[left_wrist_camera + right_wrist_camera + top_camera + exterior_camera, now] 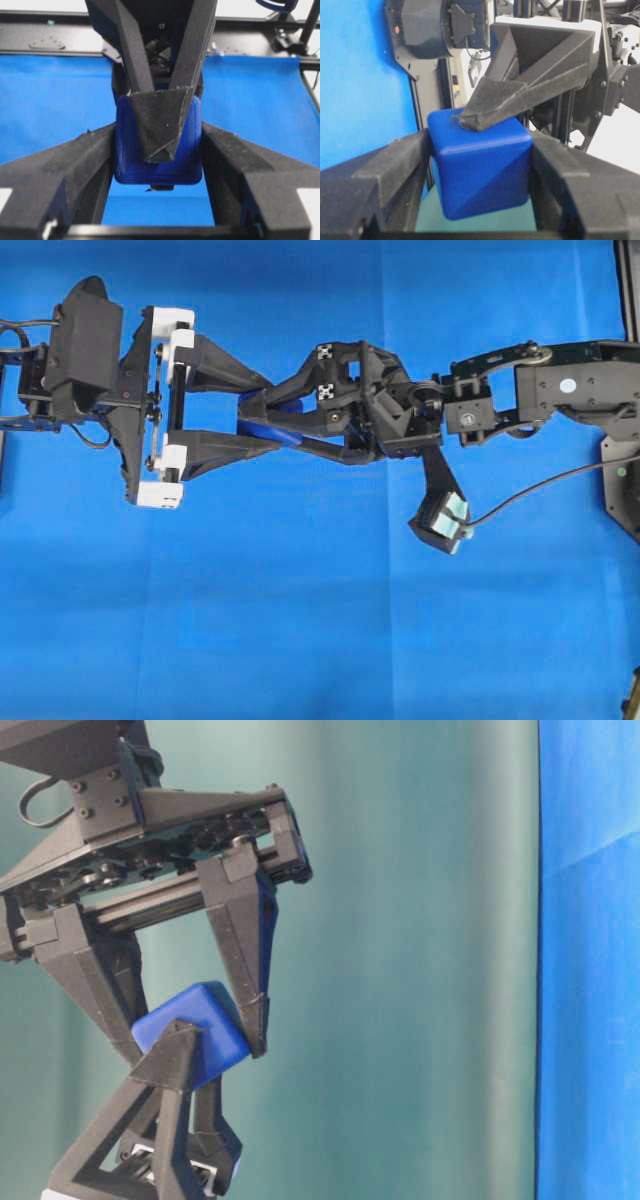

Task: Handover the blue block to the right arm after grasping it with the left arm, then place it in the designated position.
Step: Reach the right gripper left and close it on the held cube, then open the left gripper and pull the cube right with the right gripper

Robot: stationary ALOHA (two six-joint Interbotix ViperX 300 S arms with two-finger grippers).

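Observation:
Next, my left gripper opens wide before my right gripper pulls the block clear to the right, because my left gripper's fingers are still tight around the blue block point(217, 1038) that my right gripper holds.
The blue block point(159, 162) hangs in the air above the cloth, gripped from two sides at once. My left gripper point(159, 167), the one with white finger mounts, is shut on the block's flanks. My right gripper point(480, 170) is also shut on the block point(480, 165), its two fingers pressed against the left and right faces. In the overhead view the left gripper point(276, 415) and right gripper point(268, 422) interlock mid-table, and only a sliver of the block point(283, 432) shows. From table level the block point(195, 1030) sits tilted between the right gripper's fingers point(245, 960) above and the left gripper's fingers point(175, 1065) below.
A bright blue cloth point(300, 620) covers the table under both arms. The right wrist camera point(440, 520) hangs below the right arm with its cable point(540, 485) trailing right. A black frame point(625, 480) stands at the right edge.

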